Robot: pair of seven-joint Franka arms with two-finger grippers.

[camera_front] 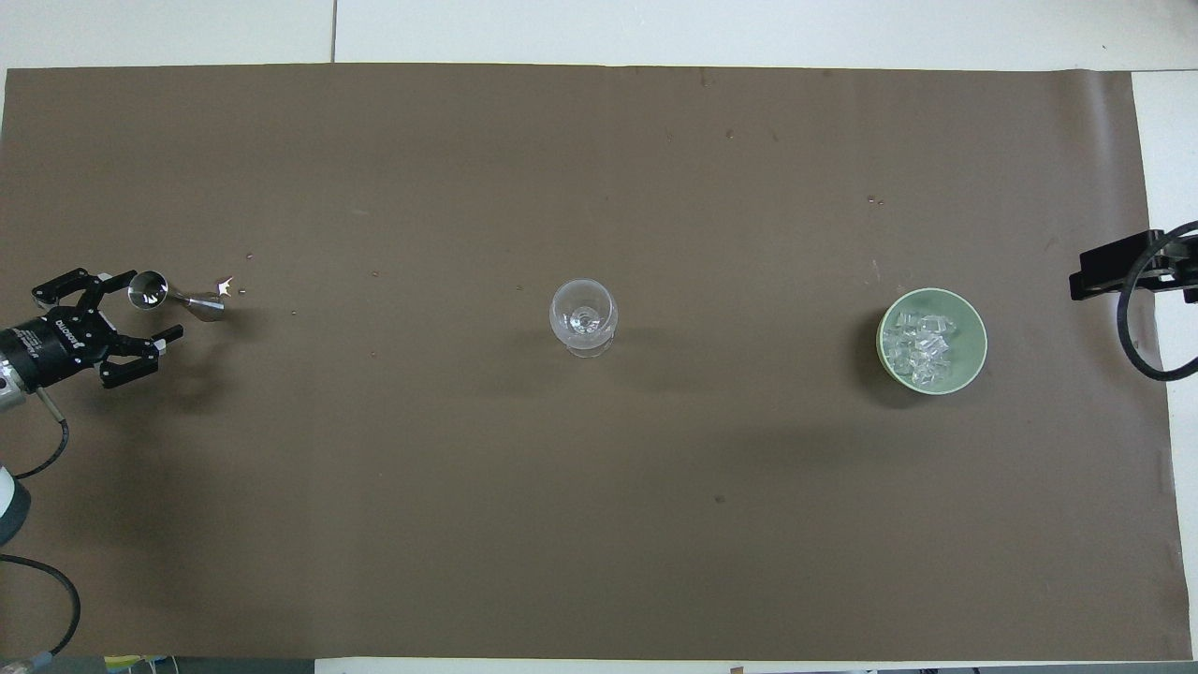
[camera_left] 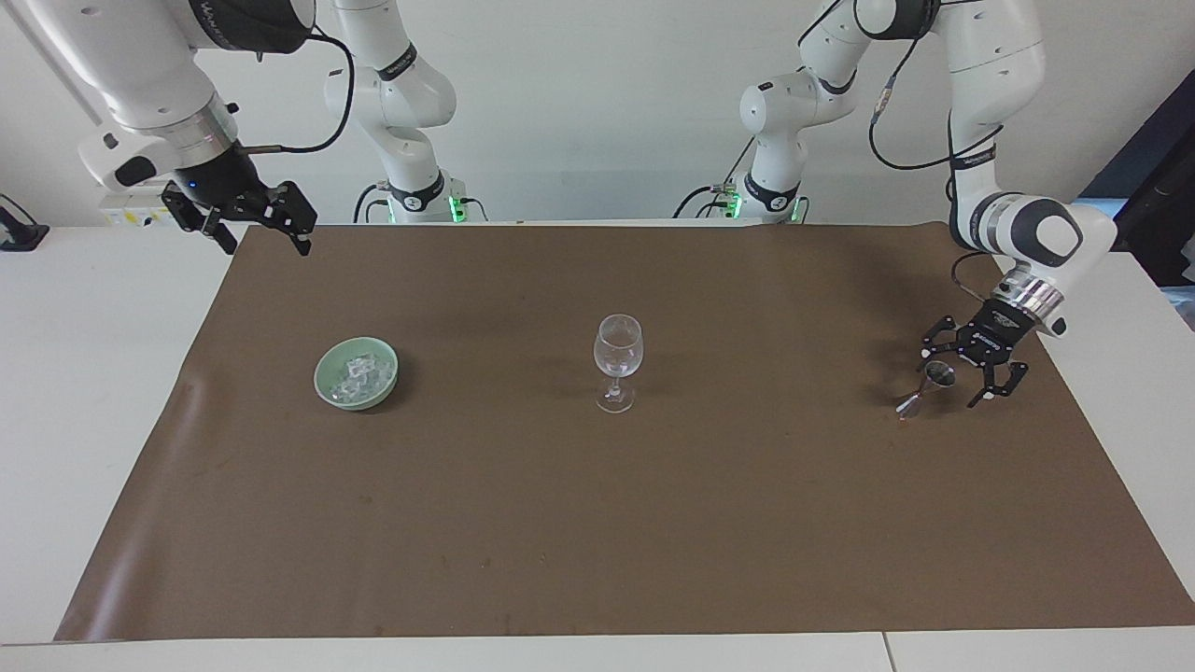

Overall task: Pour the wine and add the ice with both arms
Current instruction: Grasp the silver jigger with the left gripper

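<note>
My gripper will uncover a thin wet trace hidden under the jigger when it lifts the jigger, because a glinting fleck (camera_front: pixel 225 286) lies against the jigger's base (camera_front: pixel 209 308).
A clear wine glass (camera_left: pixel 617 362) (camera_front: pixel 582 316) stands empty mid-mat. Toward the right arm's end, a green bowl (camera_left: pixel 324 387) (camera_front: pixel 973 323) holds several cubes of ice (camera_left: pixel 359 372) (camera_front: pixel 919 347). Toward the left arm's end stands a small metal jigger (camera_left: pixel 936 378) (camera_front: pixel 148 288). My left gripper (camera_left: pixel 954 378) (camera_front: pixel 150 305) is open and low, one finger on each side of the jigger's upper cup, not gripping it. My right gripper (camera_left: pixel 254 233) hangs open and empty over the mat's edge at its own end, where that arm waits. The wine is out of view.
A brown mat (camera_left: pixel 597 523) (camera_front: pixel 599 524) covers most of the white table (camera_left: pixel 84 373). A few small specks and a glinting fleck (camera_front: pixel 225 285) lie on the mat beside the jigger's base.
</note>
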